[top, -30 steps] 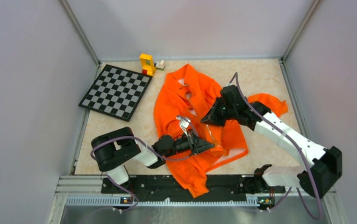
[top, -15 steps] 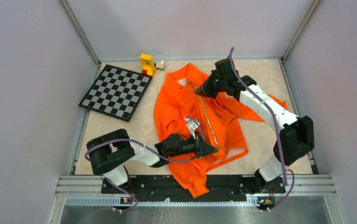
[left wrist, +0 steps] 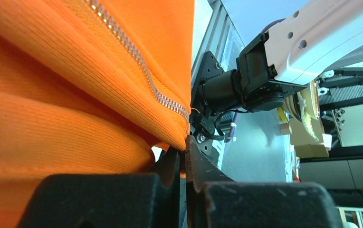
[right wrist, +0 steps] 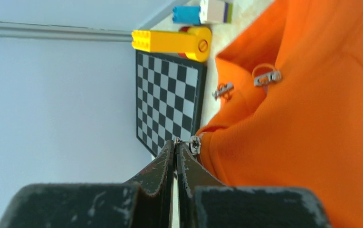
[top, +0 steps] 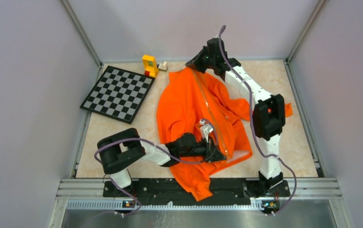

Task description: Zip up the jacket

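The zipper [top: 209, 108] is closed from the pinned hem to the collar and the slider is just short of the collar's top edge [right wrist: 206, 136], so my right gripper should next pull it the last bit, then open and let go of the pull.
The bright orange jacket [top: 184, 104] lies spread on the table, its zipper [top: 211, 111] running closed from the hem to the collar. My left gripper [top: 216, 155] is shut on the jacket's bottom edge beside the zipper's lower end. In the left wrist view the left gripper [left wrist: 185, 154] pinches orange fabric [left wrist: 75, 95] just below the metal zipper teeth [left wrist: 146, 78]. My right gripper [top: 194, 65] is at the collar at the far end. In the right wrist view the right gripper [right wrist: 176, 142] is shut on the zipper pull, with the slider [right wrist: 195, 144] against the jacket [right wrist: 312, 118].
A black-and-white chessboard [top: 118, 92] lies at the far left. A yellow block [top: 149, 65] and small blocks [top: 162, 66] stand behind it near the back wall. Enclosure walls surround the table. The right arm [top: 265, 114] stretches over the jacket's right sleeve.
My right gripper has travelled from the jacket's middle up to the collar, drawing the zipper closed behind it. The left gripper has shifted slightly right, still holding the hem.
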Motion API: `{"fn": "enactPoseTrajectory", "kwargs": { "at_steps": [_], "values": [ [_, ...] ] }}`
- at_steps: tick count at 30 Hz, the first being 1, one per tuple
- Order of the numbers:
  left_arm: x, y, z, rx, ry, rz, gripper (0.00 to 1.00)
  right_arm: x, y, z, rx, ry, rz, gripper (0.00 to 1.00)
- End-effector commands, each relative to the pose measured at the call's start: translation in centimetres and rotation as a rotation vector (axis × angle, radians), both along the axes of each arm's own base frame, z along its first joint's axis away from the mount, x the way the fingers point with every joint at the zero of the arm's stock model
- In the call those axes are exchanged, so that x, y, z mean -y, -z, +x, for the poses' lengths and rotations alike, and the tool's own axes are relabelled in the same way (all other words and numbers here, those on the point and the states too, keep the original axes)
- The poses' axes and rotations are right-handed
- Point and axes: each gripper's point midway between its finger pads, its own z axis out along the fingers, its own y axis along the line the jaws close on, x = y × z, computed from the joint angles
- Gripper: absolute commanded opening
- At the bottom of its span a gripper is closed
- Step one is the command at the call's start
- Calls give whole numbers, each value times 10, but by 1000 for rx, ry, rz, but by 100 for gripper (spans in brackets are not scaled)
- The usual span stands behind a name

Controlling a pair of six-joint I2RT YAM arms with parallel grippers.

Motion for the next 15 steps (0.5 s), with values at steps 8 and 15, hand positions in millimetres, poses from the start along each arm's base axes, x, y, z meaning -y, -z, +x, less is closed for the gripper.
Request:
{"fn": "enactPoseTrajectory", "kwargs": {
  "at_steps": [8, 15],
  "values": [
    [24, 33, -46, -155, 285, 105, 0, -12, -89, 98, 412, 46, 119, 0],
    [25, 44, -42, -190, 285, 128, 0, -2, -83, 125, 436, 69, 172, 0]
  ]
}}
